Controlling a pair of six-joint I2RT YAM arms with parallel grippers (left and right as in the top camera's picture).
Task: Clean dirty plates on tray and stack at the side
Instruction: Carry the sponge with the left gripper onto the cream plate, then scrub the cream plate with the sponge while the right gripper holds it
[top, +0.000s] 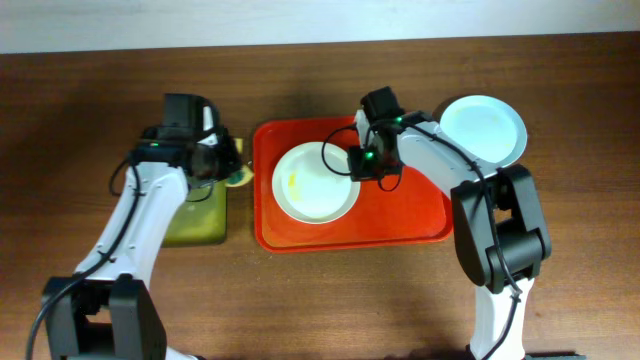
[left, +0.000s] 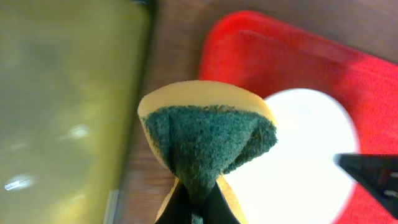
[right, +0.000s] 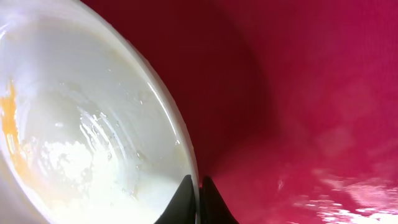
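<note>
The cream-white plate has a yellow smear (top: 293, 184) on it, so my left gripper should bring the sponge back over the plate (top: 314, 188) and wipe before my right gripper stacks the plate.
A cream-white plate (top: 315, 182) with a yellow smear lies on the left half of the red-orange tray (top: 400, 215). My right gripper (top: 357, 165) is shut on this plate's right rim. In the right wrist view the two fingertips pinch the rim (right: 198, 199), with the wet, smeared plate (right: 81, 124) to the left and the tray (right: 298, 93) to the right. A pale mint-blue plate (top: 483, 130) rests on the table right of the tray. My left gripper (top: 232, 165), left of the tray, is shut on a yellow-and-green sponge (left: 208, 137), folded between the jaws (left: 198, 208).
A smaller olive-green tray (top: 195, 215) lies left of the red one, under my left arm, and fills the left of the left wrist view (left: 62, 93). A strip of brown table shows between the two trays.
</note>
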